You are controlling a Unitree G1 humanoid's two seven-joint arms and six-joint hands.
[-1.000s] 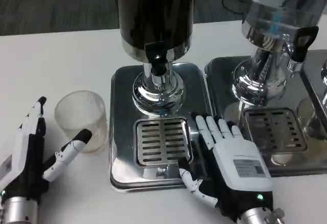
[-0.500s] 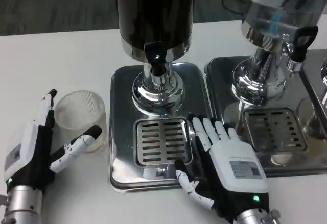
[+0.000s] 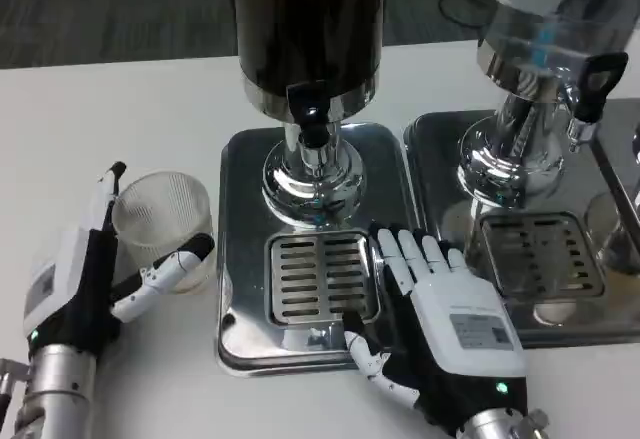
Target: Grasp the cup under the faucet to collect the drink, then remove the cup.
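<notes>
The drink dispenser (image 3: 308,24) looks dark down to its steel collar, so the black faucet (image 3: 311,111) will pour brown drink into the cup once the robot opens it.
A clear ribbed plastic cup (image 3: 163,224) stands upright on the white table, left of the steel drip tray (image 3: 240,169). My left hand (image 3: 95,274) is open around it: its fingers reach along the cup's left side and its thumb (image 3: 170,267) lies at the front right of the base. Whether they touch the cup I cannot tell. The dark drink dispenser (image 3: 308,29) has its black faucet (image 3: 311,119) above the slotted grate (image 3: 320,277), and nothing stands on the grate. My right hand (image 3: 440,309) lies open and flat on the tray's right side, beside the grate.
A second dispenser (image 3: 545,49) with its own steel tray (image 3: 425,144) and grate (image 3: 540,254) stands to the right, close to my right hand. Bare white table lies left of and behind the cup.
My left hand has moved forward and right, closing in around the cup. The right hand has shifted slightly back and left on the tray. The cup has stayed in place.
</notes>
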